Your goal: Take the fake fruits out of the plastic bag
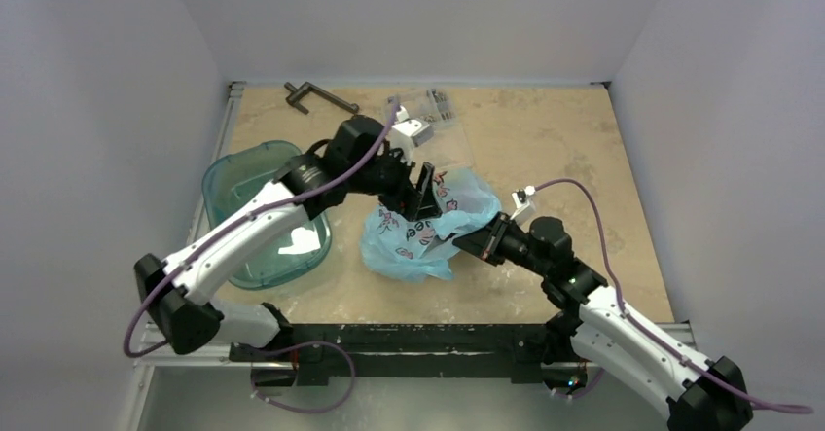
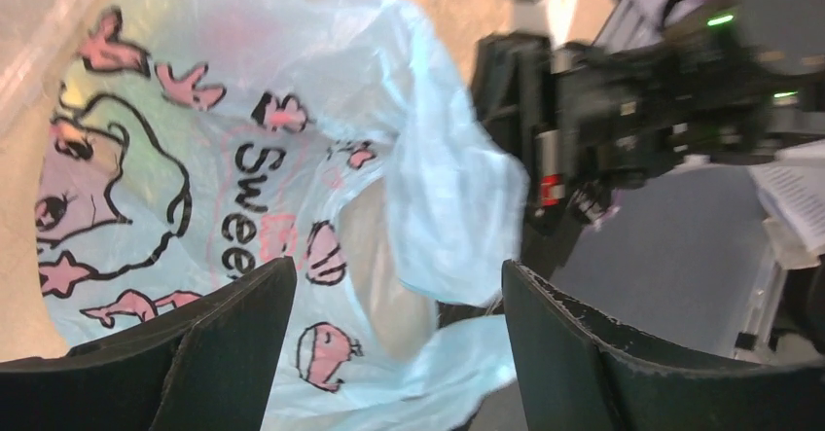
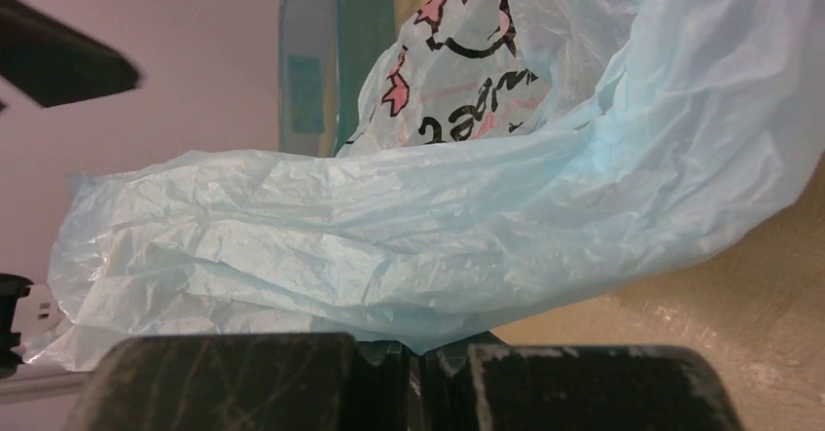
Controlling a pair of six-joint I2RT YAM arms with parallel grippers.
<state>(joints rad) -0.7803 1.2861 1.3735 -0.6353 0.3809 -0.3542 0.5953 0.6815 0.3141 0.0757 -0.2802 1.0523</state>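
The plastic bag lies bunched (image 1: pixel 413 244) next to the robot's right gripper, so next the left gripper grabs the printed layer (image 2: pixel 326 251) and draws it toward the parts box to spread it out.
The light-blue plastic bag (image 1: pixel 418 232) with pink and black print lies mid-table. My right gripper (image 1: pixel 474 242) is shut on the bag's right edge (image 3: pixel 418 295) and holds it pinched between the jaws. My left gripper (image 1: pixel 425 195) is open and hangs over the bag's upper part, its fingers (image 2: pixel 229 343) either side of the bag's opening (image 2: pixel 389 266). No fruits show; whatever is inside the bag is hidden by the plastic.
A teal translucent tub (image 1: pixel 255 212) stands at the left beside my left arm. A clear flat parts box (image 1: pixel 433 110) and a dark metal tool (image 1: pixel 316 95) lie at the back. White walls close in the table on three sides.
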